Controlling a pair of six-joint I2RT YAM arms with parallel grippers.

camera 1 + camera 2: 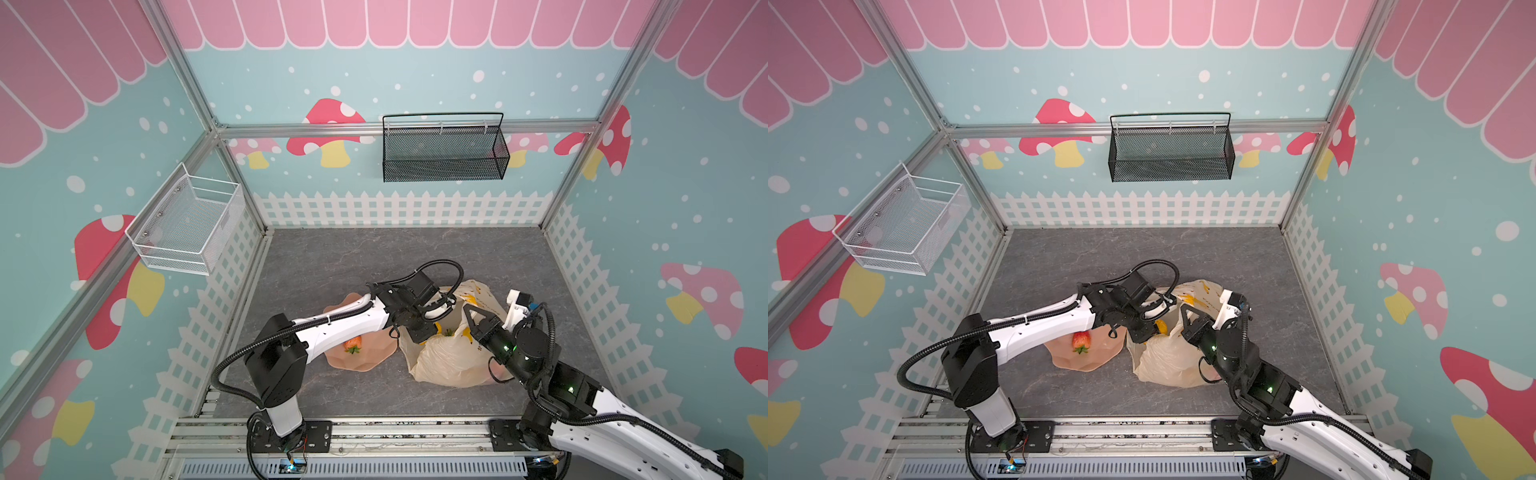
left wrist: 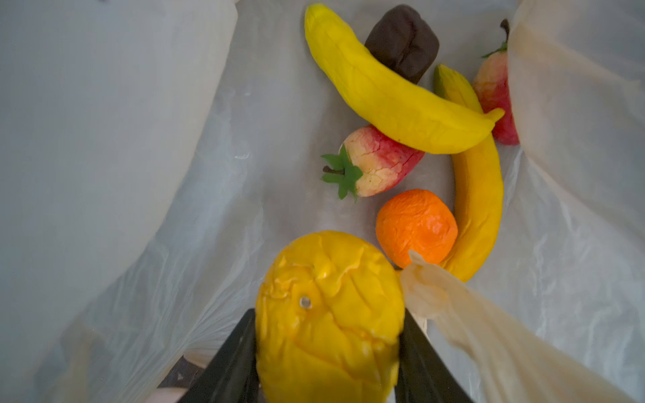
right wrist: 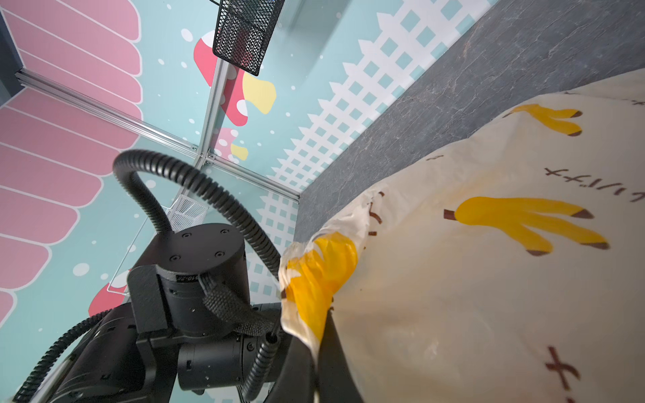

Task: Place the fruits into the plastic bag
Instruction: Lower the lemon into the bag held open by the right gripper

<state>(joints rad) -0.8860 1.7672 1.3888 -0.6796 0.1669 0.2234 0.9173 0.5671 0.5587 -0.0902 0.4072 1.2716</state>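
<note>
The lemon hangs within the bag's raised edge (image 1: pixel 1178 325), so the robot's left gripper should keep bringing it down until it is low by the orange (image 2: pixel 416 226), then let go.
My left gripper (image 2: pixel 328 326) is shut on a yellow-orange lemon and hangs in the mouth of the plastic bag (image 1: pixel 449 365). Below it inside the bag lie two bananas (image 2: pixel 394 94), a dark brown fruit (image 2: pixel 405 38), two strawberries (image 2: pixel 380 160) and an orange (image 2: pixel 417 225). My right gripper (image 3: pixel 323 335) is shut on the bag's edge and holds it up; in a top view the right gripper (image 1: pixel 469 311) is at the bag's right rim. One red strawberry (image 1: pixel 1081 341) lies on the peach plate (image 1: pixel 1100 359), left of the bag.
A white wire basket (image 1: pixel 187 224) hangs on the left wall and a black mesh basket (image 1: pixel 444 153) on the back wall. The left arm (image 1: pixel 332 328) stretches over the plate. Grey tabletop (image 1: pixel 353 257) lies behind the bag.
</note>
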